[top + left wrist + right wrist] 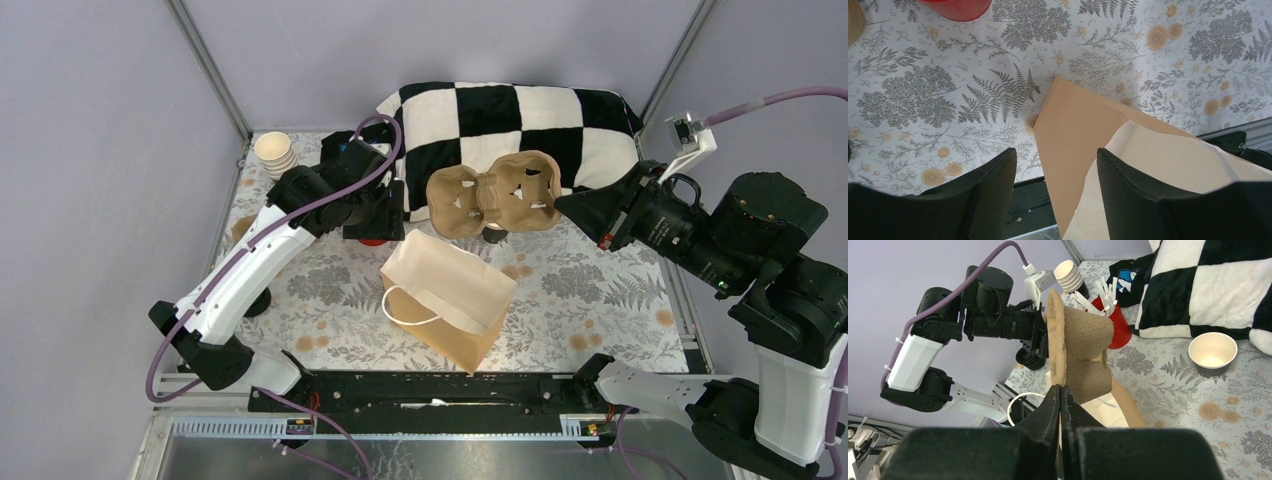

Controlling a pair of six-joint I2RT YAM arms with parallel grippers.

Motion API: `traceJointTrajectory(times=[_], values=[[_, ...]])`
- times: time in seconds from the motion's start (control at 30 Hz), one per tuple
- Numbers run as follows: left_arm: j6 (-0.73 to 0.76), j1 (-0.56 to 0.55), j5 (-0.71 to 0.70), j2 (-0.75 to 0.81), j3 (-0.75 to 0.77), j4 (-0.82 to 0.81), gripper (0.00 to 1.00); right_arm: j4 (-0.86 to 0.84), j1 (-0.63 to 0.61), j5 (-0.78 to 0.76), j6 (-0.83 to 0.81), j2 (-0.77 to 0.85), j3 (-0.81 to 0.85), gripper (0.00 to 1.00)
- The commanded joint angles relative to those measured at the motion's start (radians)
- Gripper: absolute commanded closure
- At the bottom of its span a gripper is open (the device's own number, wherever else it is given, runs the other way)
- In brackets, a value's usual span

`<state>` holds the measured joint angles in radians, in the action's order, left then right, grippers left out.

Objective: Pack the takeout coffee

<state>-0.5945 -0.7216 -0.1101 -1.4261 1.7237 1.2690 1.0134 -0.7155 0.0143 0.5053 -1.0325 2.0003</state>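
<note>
The paper bag is standing crooked to the cup carrier. My left gripper should pinch the bag's edge and turn the bag straighter before the cup carrier goes in.
The takeout coffee cup, dark outside and white inside, stands open with no lid on the floral table by the checkered pillow. In the top view the carrier hides most of it. My right gripper is shut on the edge of a brown cardboard cup carrier, which it holds in the air above the open paper bag; gripper and carrier also show from above. My left gripper is open and empty, above the table next to the bag's corner.
A red cup of white sticks stands under my left wrist. A stack of beige cups is at the back left. The black-and-white checkered pillow fills the back. A black round stack sits by my left arm.
</note>
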Motion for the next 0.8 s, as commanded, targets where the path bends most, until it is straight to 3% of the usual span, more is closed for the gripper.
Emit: traceJointTrajectory(times=[0.0, 0.13, 0.33, 0.43, 0.7, 0.77], values=[[0.013, 0.005, 0.055, 0.028, 0.036, -0.035, 0.33, -0.033, -0.001, 0.014, -0.002, 0.000, -0.012, 1.00], [0.024, 0.005, 0.176, -0.022, 0.008, -0.071, 0.34, -0.022, -0.001, 0.021, 0.016, -0.004, -0.005, 1.00], [0.036, 0.013, 0.166, -0.021, 0.007, -0.071, 0.44, -0.006, -0.001, 0.009, 0.028, 0.007, -0.012, 1.00], [0.020, 0.014, 0.160, 0.001, 0.020, -0.059, 0.34, -0.026, -0.001, 0.007, 0.039, 0.019, -0.044, 1.00], [0.011, 0.015, 0.139, 0.008, 0.043, -0.058, 0.28, -0.053, -0.001, 0.012, 0.066, 0.035, -0.077, 1.00], [-0.006, 0.014, 0.140, 0.010, 0.036, -0.078, 0.22, -0.051, -0.001, 0.014, 0.065, 0.034, -0.073, 1.00]])
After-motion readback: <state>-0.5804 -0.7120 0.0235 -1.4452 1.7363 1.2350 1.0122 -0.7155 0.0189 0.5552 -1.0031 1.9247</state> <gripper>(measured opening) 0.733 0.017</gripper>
